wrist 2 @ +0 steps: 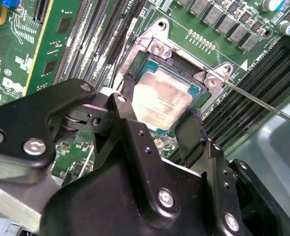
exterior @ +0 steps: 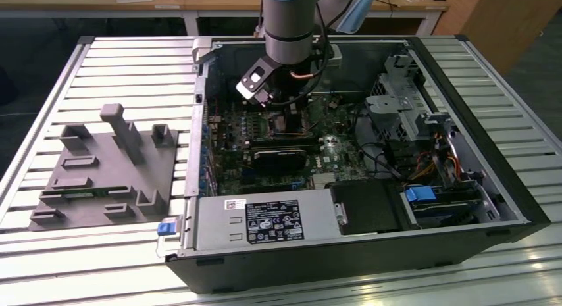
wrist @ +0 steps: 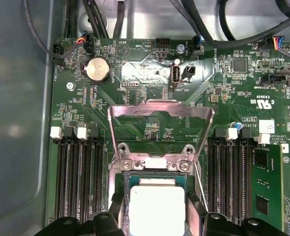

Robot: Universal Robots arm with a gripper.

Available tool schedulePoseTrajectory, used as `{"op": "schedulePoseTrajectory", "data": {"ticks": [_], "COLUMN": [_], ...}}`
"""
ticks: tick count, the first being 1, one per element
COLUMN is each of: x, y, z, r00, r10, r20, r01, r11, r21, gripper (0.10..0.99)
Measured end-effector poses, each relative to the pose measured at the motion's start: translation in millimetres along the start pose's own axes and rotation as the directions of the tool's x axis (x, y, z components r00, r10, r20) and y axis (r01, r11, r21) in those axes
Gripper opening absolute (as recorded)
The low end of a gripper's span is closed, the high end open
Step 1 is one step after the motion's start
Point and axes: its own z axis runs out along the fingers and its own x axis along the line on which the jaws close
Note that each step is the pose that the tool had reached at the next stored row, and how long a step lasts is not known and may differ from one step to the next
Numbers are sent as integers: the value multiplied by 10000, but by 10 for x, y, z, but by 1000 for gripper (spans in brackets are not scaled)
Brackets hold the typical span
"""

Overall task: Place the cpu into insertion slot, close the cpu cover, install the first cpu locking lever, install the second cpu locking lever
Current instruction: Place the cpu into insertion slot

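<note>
My gripper will push the tilted cpu cover (wrist: 159, 105), and the cover will swing toward the cpu, because hinge lugs (wrist: 188, 149) hold it at the socket's edge.
The cpu (wrist 2: 162, 101), a flat square chip with a dull silver top, lies level in the insertion slot (wrist 2: 198, 91) on the green board. In both wrist views my gripper (wrist 2: 159, 105) straddles it, with the black fingers (wrist 2: 128, 93) open on either side of the chip (wrist: 157, 206). The cpu cover (wrist: 159, 104), a thin silver frame with a square window, stands tilted up and open just beyond the slot (wrist: 116, 183). A thin wire locking lever (wrist 2: 263, 104) sticks out unlatched beside the socket. In the exterior view the gripper (exterior: 285, 115) is low inside the open computer case.
Long black memory slots (wrist: 78, 172) flank the socket on both sides. A black graphics card (exterior: 281, 160), a power supply (exterior: 255, 220) and drive bays with cables (exterior: 422, 135) crowd the case. A grey fixture (exterior: 105, 168) sits on the slatted table at the exterior view's left.
</note>
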Motion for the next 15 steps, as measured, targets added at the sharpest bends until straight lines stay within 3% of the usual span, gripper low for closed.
{"op": "schedulePoseTrajectory", "data": {"ticks": [15], "x": [14], "y": [4], "z": [20], "r00": [10000], "r10": [0], "r20": [-1], "r01": [0], "r11": [10000], "r21": [1], "gripper": [612]}}
